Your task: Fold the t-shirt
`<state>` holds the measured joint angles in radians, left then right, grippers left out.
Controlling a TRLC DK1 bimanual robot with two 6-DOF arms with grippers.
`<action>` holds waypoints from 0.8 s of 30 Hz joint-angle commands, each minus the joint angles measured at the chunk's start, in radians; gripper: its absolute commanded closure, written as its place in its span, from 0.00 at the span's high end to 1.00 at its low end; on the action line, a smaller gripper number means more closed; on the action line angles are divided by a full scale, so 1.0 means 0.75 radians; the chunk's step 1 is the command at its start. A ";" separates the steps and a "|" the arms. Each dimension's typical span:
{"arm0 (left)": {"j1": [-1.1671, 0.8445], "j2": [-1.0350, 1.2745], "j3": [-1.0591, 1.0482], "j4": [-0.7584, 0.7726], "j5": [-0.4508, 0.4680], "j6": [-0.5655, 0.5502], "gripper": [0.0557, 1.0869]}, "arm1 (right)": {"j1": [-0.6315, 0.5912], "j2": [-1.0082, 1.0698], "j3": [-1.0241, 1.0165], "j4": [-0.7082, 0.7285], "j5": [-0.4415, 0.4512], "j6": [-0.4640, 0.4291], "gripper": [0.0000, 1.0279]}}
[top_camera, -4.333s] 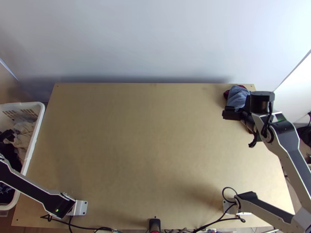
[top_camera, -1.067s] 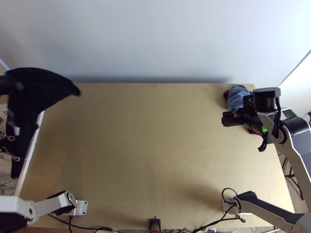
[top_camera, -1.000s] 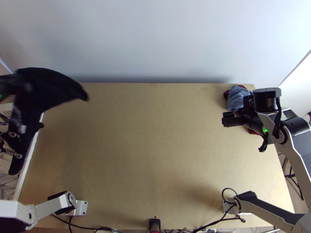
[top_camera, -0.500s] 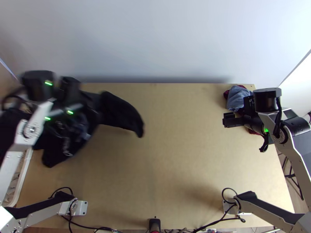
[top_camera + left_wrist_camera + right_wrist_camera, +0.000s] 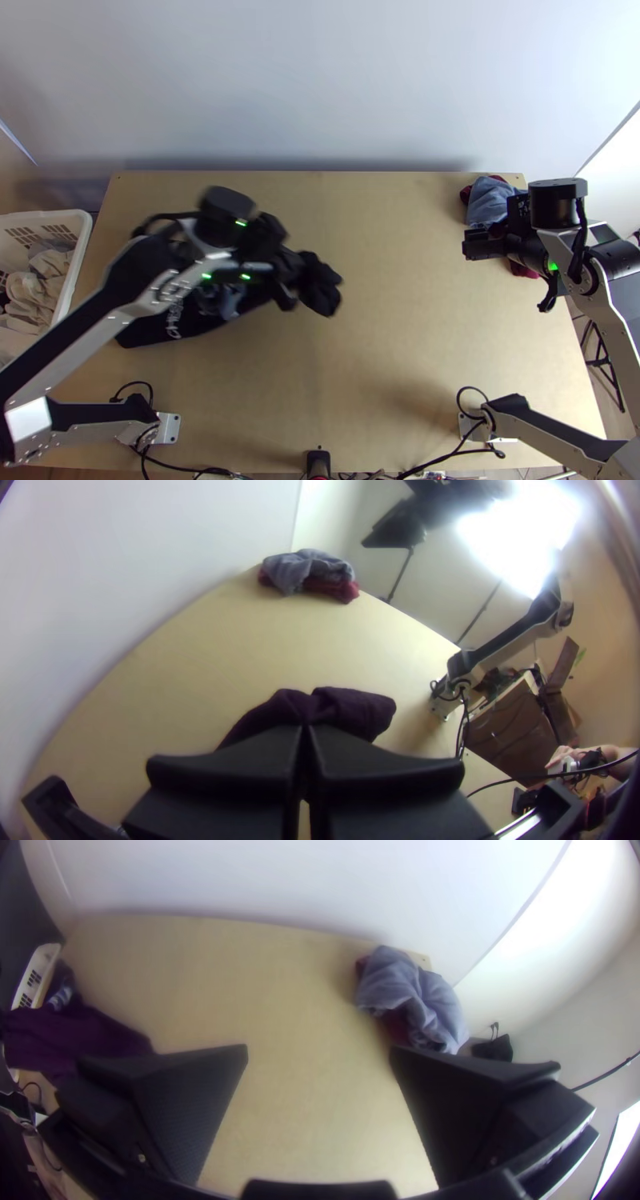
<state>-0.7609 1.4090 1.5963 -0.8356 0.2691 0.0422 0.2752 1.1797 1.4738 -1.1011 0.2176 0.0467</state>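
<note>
I see a crumpled blue patch (image 5: 226, 302) next to the lettering, but the black t-shirt (image 5: 148, 329) will show only small white prints on its upper side when I pull it wide.
Bunched under and in front of my left gripper (image 5: 292, 284) in the top view is the black t-shirt (image 5: 320, 288), light lettering on its trailing part over the table's left half. In the left wrist view my left gripper (image 5: 305, 737) is shut on the t-shirt (image 5: 347, 710), which looks dark purple beyond the fingertips. My right gripper (image 5: 472, 244) is at the table's right side, beside the bunched-up clothes. It stands open with nothing between its fingers in the right wrist view (image 5: 319, 1057), where the t-shirt (image 5: 80, 1033) shows at the left.
A bunched blue-grey cloth (image 5: 490, 200) lies on a dark red one (image 5: 524, 270) at the table's far right corner. Left of the table (image 5: 384, 336) stands a white basket (image 5: 80, 240) holding clothes. A person's hand (image 5: 567, 755) is beyond the table.
My left arm has come up from the basket and swung right over the table, bringing the black t-shirt out with it. The right arm has shifted slightly right.
</note>
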 commanded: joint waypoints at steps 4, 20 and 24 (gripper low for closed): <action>-0.252 0.263 0.169 0.010 -0.023 0.024 0.04 | -0.009 -0.012 -0.014 -0.004 -0.002 -0.009 0.96; -0.145 0.173 0.146 -0.136 -0.097 0.083 0.91 | -0.003 -0.043 -0.073 -0.004 -0.010 -0.009 0.96; 0.022 0.064 0.076 -0.205 -0.097 0.093 0.91 | 0.015 -0.043 -0.092 -0.002 -0.010 -0.009 0.96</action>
<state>-0.8776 1.5501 1.7096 -0.9264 0.2050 0.0982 0.2726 1.1496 1.4223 -1.1049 0.2119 0.0399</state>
